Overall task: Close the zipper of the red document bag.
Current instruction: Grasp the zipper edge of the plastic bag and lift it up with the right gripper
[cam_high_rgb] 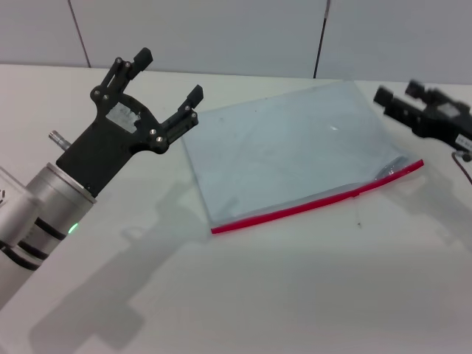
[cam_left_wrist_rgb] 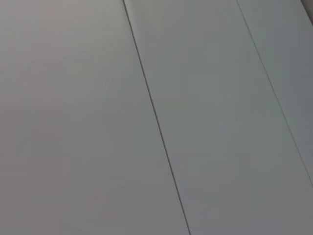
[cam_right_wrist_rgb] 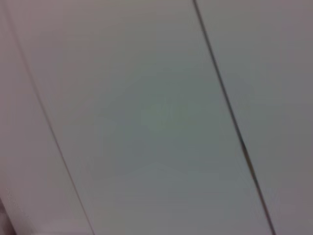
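I should grip the red strip's right end (cam_high_rgb: 414, 167) with my right gripper and lift that edge of the red document bag (cam_high_rgb: 284, 151) off the table before closing the zipper.
The red document bag (cam_high_rgb: 287, 144) lies flat on the white table, a pale blue-grey translucent pouch turned at an angle. Its zipper (cam_high_rgb: 310, 204) is the red strip along the near long edge, running from the front left up to the right. Near the strip's right end the edge looks slightly parted, and I cannot pick out the slider for sure. My left gripper (cam_high_rgb: 169, 74) hangs open above the table just left of the bag's far left corner. My right gripper (cam_high_rgb: 398, 91) hovers open above the bag's near right corner. Neither holds anything.
The white table (cam_high_rgb: 295, 295) stretches in front of the bag. A pale panelled wall (cam_high_rgb: 221, 29) stands behind it. Both wrist views show only wall panels (cam_left_wrist_rgb: 73, 122) (cam_right_wrist_rgb: 146, 122) with dark seams. A thin cable (cam_high_rgb: 464, 166) hangs by the right arm.
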Robot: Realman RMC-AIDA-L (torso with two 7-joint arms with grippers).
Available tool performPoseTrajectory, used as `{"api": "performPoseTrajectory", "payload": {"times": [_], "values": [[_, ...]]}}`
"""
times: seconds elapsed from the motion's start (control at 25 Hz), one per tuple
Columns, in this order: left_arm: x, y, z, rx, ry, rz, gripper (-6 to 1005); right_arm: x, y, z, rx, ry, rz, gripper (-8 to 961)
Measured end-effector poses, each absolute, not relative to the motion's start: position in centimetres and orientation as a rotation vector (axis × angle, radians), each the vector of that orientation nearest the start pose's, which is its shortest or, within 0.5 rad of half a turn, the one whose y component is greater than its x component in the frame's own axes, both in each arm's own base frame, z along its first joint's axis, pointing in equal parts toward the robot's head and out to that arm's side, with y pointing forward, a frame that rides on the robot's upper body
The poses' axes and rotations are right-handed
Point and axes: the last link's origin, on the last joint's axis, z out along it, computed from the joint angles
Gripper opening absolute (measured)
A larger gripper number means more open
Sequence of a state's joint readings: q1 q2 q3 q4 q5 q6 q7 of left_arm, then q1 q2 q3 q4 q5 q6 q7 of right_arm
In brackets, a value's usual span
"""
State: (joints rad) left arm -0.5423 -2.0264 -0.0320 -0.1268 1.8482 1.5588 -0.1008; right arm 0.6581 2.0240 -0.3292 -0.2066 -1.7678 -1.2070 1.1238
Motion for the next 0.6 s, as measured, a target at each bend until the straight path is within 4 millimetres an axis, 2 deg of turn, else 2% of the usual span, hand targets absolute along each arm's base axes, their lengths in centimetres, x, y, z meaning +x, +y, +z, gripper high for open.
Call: {"api": "performPoseTrajectory", "payload": {"times": [0.24, 0.4, 0.6], "values": [[-25.9, 32.1, -1.7, -1.890, -0.021, -0.963, 885, 30.9, 39.3, 0.2, -2.100, 1.065, 0.707, 862], [-26.0, 32.1, -1.6, -1.885, -0.022, -0.962, 884, 32.4, 39.4, 0.3, -2.052, 1.144, 0.600, 862], [-26.1, 32.2, -1.7, -1.888, -0.028, -0.954, 883, 33.3, 39.3, 0.3, -2.047, 1.190, 0.514, 862]]}}
